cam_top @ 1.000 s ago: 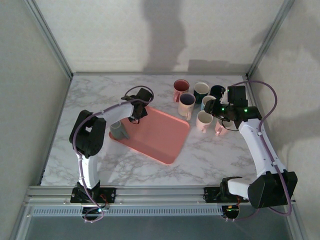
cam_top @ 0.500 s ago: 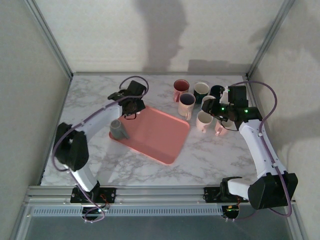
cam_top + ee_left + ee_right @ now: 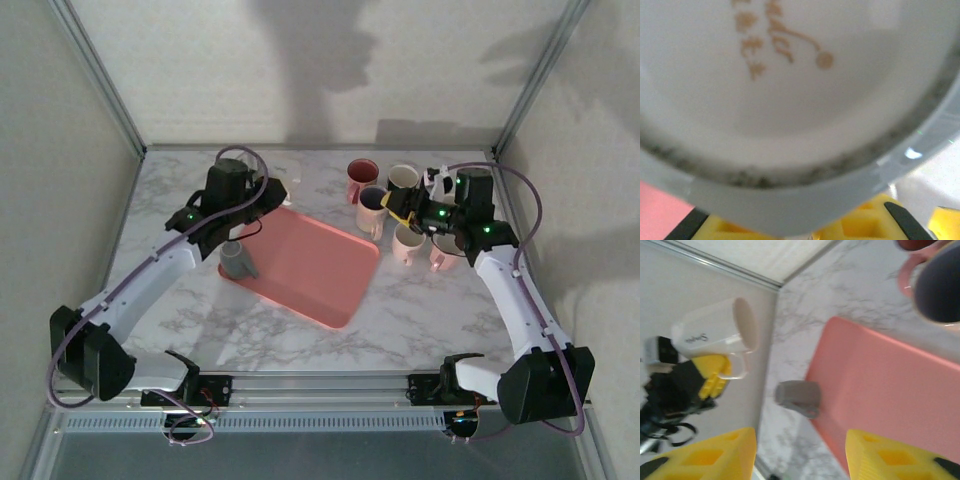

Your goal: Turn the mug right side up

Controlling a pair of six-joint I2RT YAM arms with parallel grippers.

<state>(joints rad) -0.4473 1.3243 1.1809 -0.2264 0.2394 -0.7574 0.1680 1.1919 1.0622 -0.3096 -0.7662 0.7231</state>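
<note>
The white mug's handle (image 3: 744,360) sticks out beyond the fingers of my left gripper, so my right gripper keeps going toward the handle's free part (image 3: 742,372) and closes there.
My left gripper (image 3: 268,190) is shut on the handle of a white mug (image 3: 283,183), held in the air on its side above the table behind the pink tray (image 3: 320,275). In the right wrist view that white mug (image 3: 715,332) lies sideways with its mouth to the right, the yellow fingers (image 3: 715,377) at its handle. The mug's pale surface with gold lettering (image 3: 790,100) sits right against the left wrist camera. A grey mug (image 3: 238,260) stands upside down at the tray's left corner. My right gripper (image 3: 408,205) is open and empty, hovering over the mug group.
Several mugs (image 3: 400,205) stand upright in a cluster at the back right, among them a pink one (image 3: 362,178) and a dark-lined one (image 3: 940,285). Frame posts and walls close in the table on three sides.
The left arm has stretched out and swung left and back from the tray's rear edge, carrying the white mug up. The right gripper has turned left and opened slightly.
</note>
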